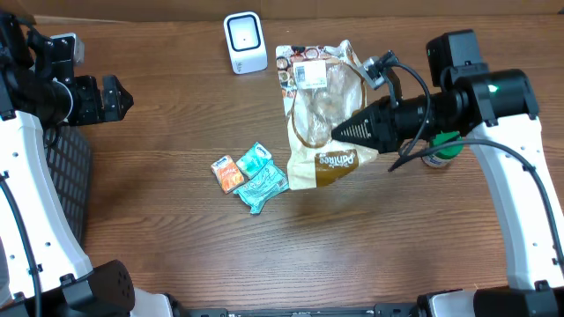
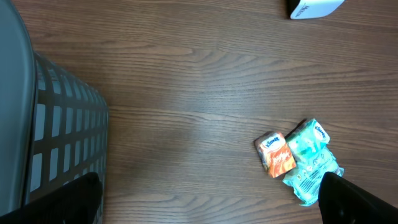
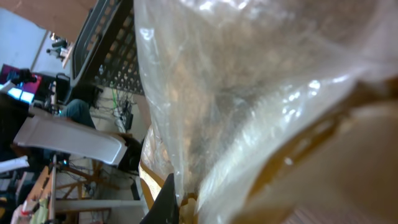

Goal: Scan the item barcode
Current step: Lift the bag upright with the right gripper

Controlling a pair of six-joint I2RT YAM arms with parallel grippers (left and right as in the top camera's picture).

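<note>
My right gripper has the bread bag's white label (image 1: 310,74) facing up beside the scanner, so it should turn the bag and move the label over the scanner's window (image 1: 244,33).
The item is a clear plastic bread bag (image 1: 319,106) with a brown printed bottom, held above the table right of centre. A white label (image 1: 309,72) sits near its top end, close to the white scanner (image 1: 244,41) at the back. My right gripper (image 1: 342,132) is shut on the bag's side. In the right wrist view the bag (image 3: 261,93) fills the centre and right of the frame, and one dark fingertip (image 3: 166,200) presses against it. My left gripper (image 1: 119,97) hangs at the far left with its jaws wide open and nothing between the fingers (image 2: 348,202).
An orange tissue pack (image 1: 227,173) and teal packets (image 1: 259,176) lie mid-table; in the left wrist view these packets (image 2: 298,158) are at the lower right. A dark mesh basket (image 1: 66,167) stands at the left edge. A green-capped object (image 1: 441,151) sits under the right arm.
</note>
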